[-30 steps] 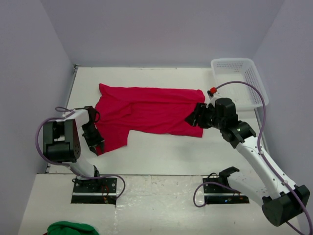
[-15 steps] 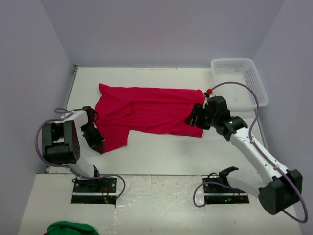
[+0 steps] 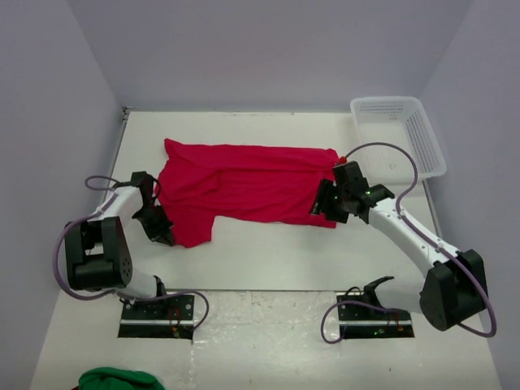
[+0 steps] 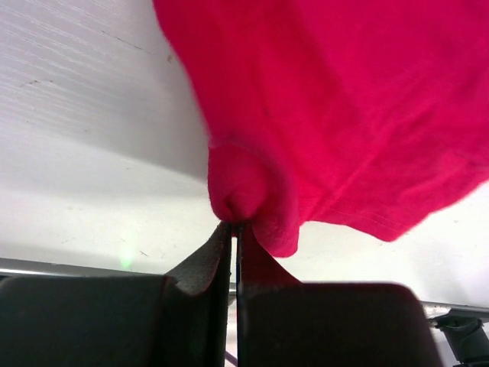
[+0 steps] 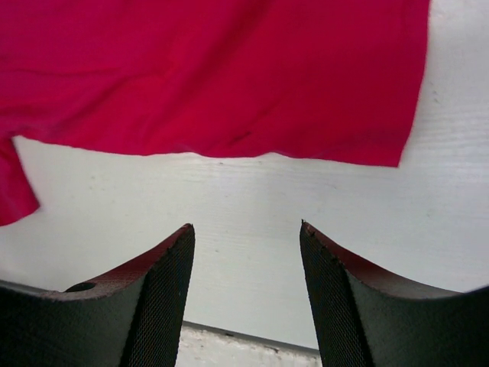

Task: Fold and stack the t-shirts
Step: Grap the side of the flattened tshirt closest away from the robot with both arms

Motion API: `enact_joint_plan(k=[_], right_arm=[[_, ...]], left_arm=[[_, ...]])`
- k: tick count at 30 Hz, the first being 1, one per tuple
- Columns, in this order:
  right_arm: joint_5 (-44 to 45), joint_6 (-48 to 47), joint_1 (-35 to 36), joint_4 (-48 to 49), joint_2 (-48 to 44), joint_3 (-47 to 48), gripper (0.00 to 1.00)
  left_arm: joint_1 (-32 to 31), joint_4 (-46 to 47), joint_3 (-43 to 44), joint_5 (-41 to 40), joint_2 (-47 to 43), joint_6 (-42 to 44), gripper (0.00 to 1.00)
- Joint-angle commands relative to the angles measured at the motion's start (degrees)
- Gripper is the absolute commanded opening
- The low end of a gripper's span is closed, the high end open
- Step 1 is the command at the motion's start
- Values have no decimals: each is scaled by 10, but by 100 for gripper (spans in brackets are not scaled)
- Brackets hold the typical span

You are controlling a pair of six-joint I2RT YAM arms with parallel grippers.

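The red t-shirt's front edge [image 3: 178, 237] is held by my left gripper at one end only, so my right gripper should pinch the t-shirt's free opposite corner [image 3: 333, 226] before both grippers lift that edge.
One bright red t-shirt [image 3: 244, 187] lies spread across the middle of the table, partly folded, with its lower left flap hanging toward the front. My left gripper [image 3: 159, 233] is shut on that flap's left edge. In the left wrist view the jaws [image 4: 234, 226] pinch a bunched fold of red cloth [image 4: 344, 99]. My right gripper [image 3: 320, 205] is open over the shirt's right edge. In the right wrist view its gripper [image 5: 246, 226] is open and empty above bare table, just in front of the shirt's hem [image 5: 229, 84].
A white mesh basket [image 3: 400, 134] stands at the back right corner. A green cloth [image 3: 114, 379] lies below the table's front edge at the left. Purple walls close in the table on three sides.
My right arm has reached lower, bringing the open gripper closer over the shirt's right edge. My left arm has shifted its pose while staying shut on the cloth.
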Motion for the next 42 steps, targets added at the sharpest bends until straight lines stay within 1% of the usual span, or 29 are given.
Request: enact_joint_plan(k=[1,3,6,7,10,16,17,25,28,30,32,38,42], right_arm=[[56,27,-1,-46,19,9,59],[71,38,-3,-58,32,14,59],[52,55,-24,-53,44,6,59],[43,56,-40,-44,56,4,58],[45,57,-62,-34,79,1,58],[43,56,-91,-23,118,4,56],[29,56,-92,-23,127,4,56],[14,47,-132,-18,155,-1,55],[9,40,-150,-12,164,-7,54],[-11,41,-159,-4,167,-17,51],[-20,41,-159,4,172,-21,47],[-29,55,-159,25,173,-32,43],[-34,56,-159,20,180,-23,43]], left_arm=[[-3,18,-11,41,-46,2,0],[-6,24,-18,39,-57,0,0],[-7,27,-25,34,-78,-6,0],[-7,28,-30,36,-90,-10,0],[-6,36,-37,49,-108,-17,0],[-6,28,-28,53,-109,-17,0],[-6,27,-28,53,-109,-16,0],[-6,29,-30,56,-112,-23,0],[-6,28,-30,55,-113,-23,0],[-5,28,-31,50,-114,-26,0],[-5,28,-33,53,-112,-27,0],[-5,27,-25,58,-106,-27,0],[-4,22,-20,61,-105,-26,0]])
